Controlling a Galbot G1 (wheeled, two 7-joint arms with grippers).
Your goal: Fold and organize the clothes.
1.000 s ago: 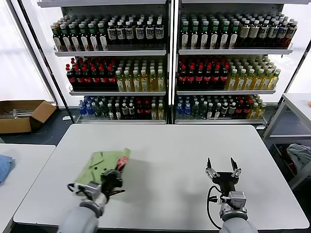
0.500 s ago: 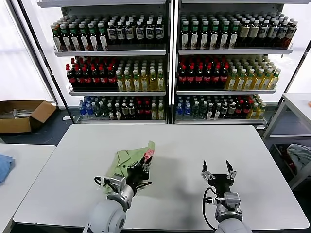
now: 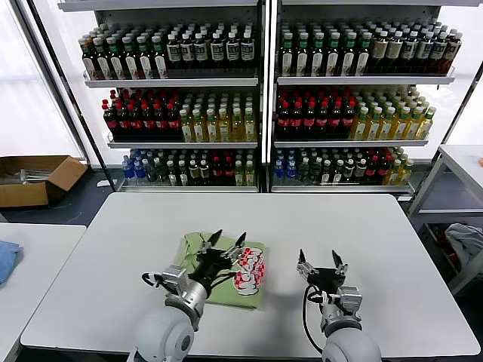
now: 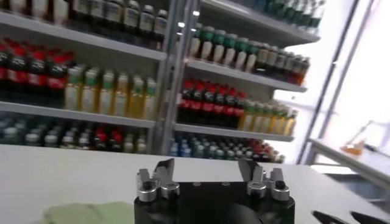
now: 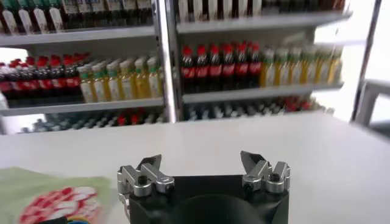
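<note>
I should grab the folded polo shirt by its printed end with my right gripper and pull the shirt to the table's middle, because it lies away from the middle under my left gripper.
The light green polo shirt lies folded on the white table, left of the middle, its red-and-white print facing up. My left gripper is open and empty just over the shirt's far part. My right gripper is open and empty over bare table to the right of the shirt. The right wrist view shows the shirt's print beside the open right gripper. The left wrist view shows the open left gripper and a bit of green fabric.
Shelves of bottles stand behind the table. A cardboard box lies on the floor at far left. A side table with a blue cloth is at left, a grey-white cloth at right.
The left gripper carried the shirt rightward, let it go and opened; the shirt now lies flat with the print up. The right gripper moved left toward the shirt.
</note>
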